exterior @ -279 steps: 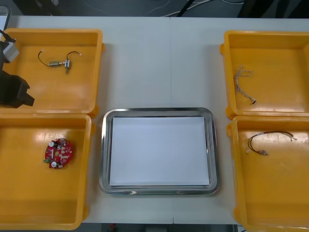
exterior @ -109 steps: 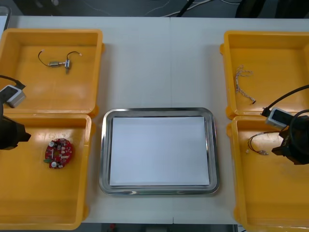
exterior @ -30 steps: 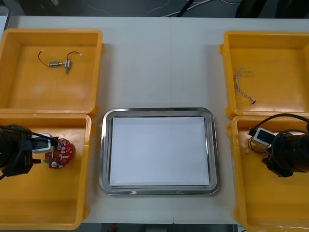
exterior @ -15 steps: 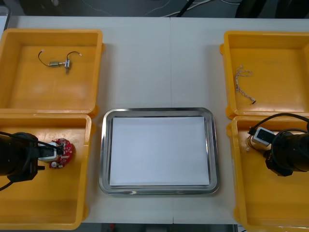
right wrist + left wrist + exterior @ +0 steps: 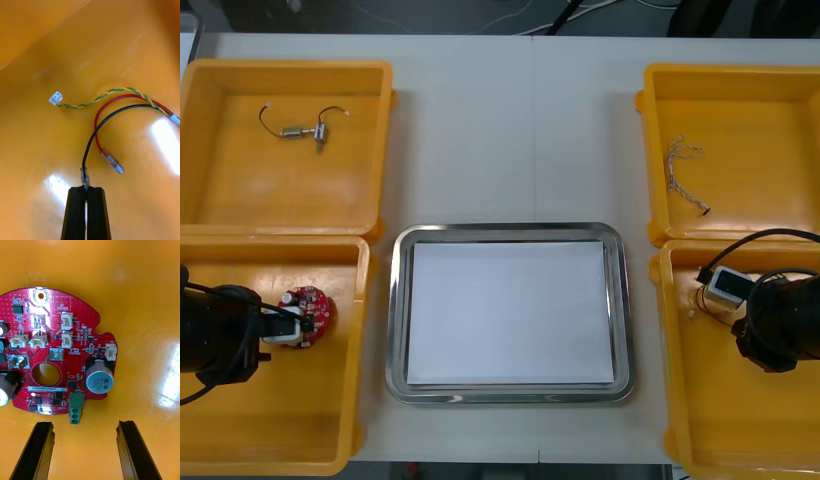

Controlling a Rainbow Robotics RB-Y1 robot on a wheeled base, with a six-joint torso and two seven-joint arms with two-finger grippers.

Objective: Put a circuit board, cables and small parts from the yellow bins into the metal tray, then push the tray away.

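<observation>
The green connector (image 5: 76,408) is fixed on the round red circuit board (image 5: 316,308) and sticks out past the board's edge. The whole board will come along with the connector and stay unbent when I lift.
The round red circuit board (image 5: 56,352) lies flat in the near left yellow bin (image 5: 270,420). My left gripper (image 5: 84,427) is open just short of its edge, with the board's green connector between the fingertips. In the near right bin (image 5: 740,430), my right gripper (image 5: 86,191) is shut on the clear end sleeve of the black cable (image 5: 101,123). Red (image 5: 108,103) and twisted yellow (image 5: 105,95) cables lie joined to it on the bin floor.
The metal tray (image 5: 395,300), white inside, sits between the bins. The far left bin holds a small metal part (image 5: 305,130) with dark wires. The far right bin holds a twisted pale cable (image 5: 683,170). My right arm (image 5: 780,335) covers most of the cable bundle.
My right gripper has shut on the black cable's end. The left arm has eased slightly nearer the board and stays open.
</observation>
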